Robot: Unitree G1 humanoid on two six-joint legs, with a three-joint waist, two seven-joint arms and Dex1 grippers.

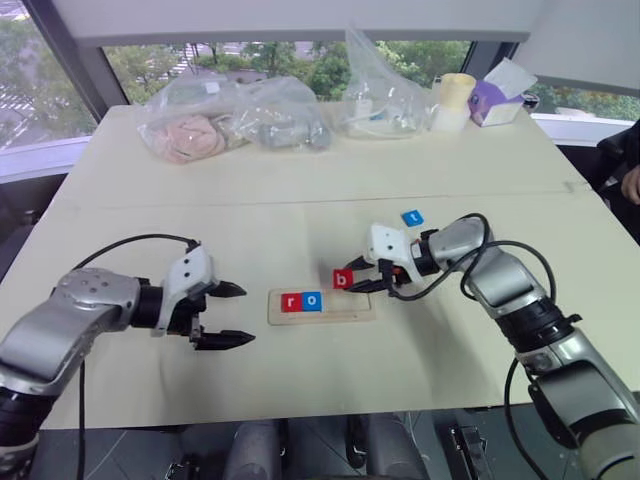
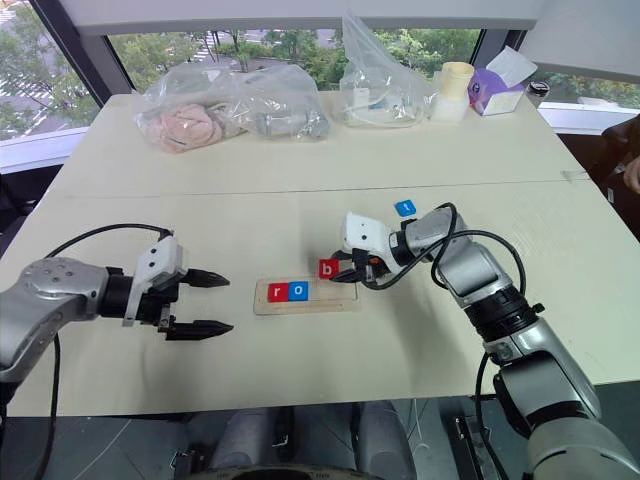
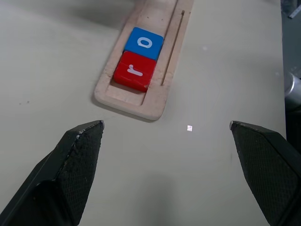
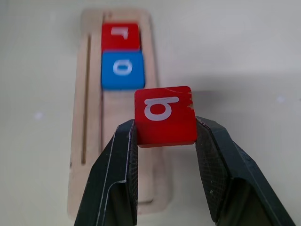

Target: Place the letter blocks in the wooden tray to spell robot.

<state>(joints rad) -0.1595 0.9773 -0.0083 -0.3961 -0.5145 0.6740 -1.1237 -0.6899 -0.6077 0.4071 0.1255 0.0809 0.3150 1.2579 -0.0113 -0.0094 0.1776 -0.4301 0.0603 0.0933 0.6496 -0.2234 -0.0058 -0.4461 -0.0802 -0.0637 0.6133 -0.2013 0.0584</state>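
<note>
The red b block (image 1: 343,278) reads upright like the red r block, so my right gripper keeps bringing it down until it sits next to the blue o block.
The wooden tray (image 1: 350,310) lies mid-table with a red r block (image 1: 291,302) and a blue o block (image 1: 312,300) side by side at its left end. My right gripper (image 1: 358,281) is shut on a red b block (image 1: 343,279), holding it in the air just above the tray's right part; in the right wrist view the b block (image 4: 164,116) sits clamped between the fingers (image 4: 117,174) above the tray (image 4: 82,141). A blue t block (image 1: 412,217) rests on the table behind the right arm. My left gripper (image 1: 232,314) hangs open to the left of the tray.
At the table's far edge lie clear plastic bags (image 1: 235,120) with soft items, a cream roll (image 1: 455,100) and a purple tissue box (image 1: 497,100). A seam runs across the tabletop (image 1: 300,200). A person's hand (image 1: 631,183) shows at the right edge.
</note>
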